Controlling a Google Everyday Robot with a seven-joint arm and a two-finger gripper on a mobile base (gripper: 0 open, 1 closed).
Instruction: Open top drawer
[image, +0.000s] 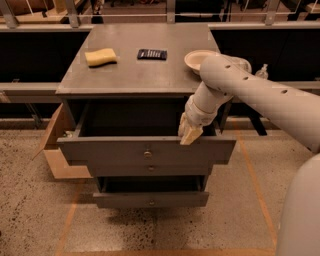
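Note:
I should lift clear, reach inside behind the front (172, 129) and pull the top drawer farther, since it is only partway out and my gripper's fingers overhang its front edge (175, 140).
The top drawer (115, 149) is the widest grey drawer of the cabinet and stands pulled out, its dark inside showing. A small round metal knob (147, 154) sits at the centre of its front. My gripper (190, 133) reaches down from the right and sits at the top edge of the drawer front, right of the knob, with its tan fingertips (189, 136) hooked over the edge. The white arm crosses the cabinet's right side.
Two narrower grey drawers (150, 200) sit below, the lowest a little out. On the cabinet top (135, 70) lie a yellow sponge (100, 56), a black device (152, 54) and a white bowl (198, 59). A cardboard box (55, 145) stands at the left.

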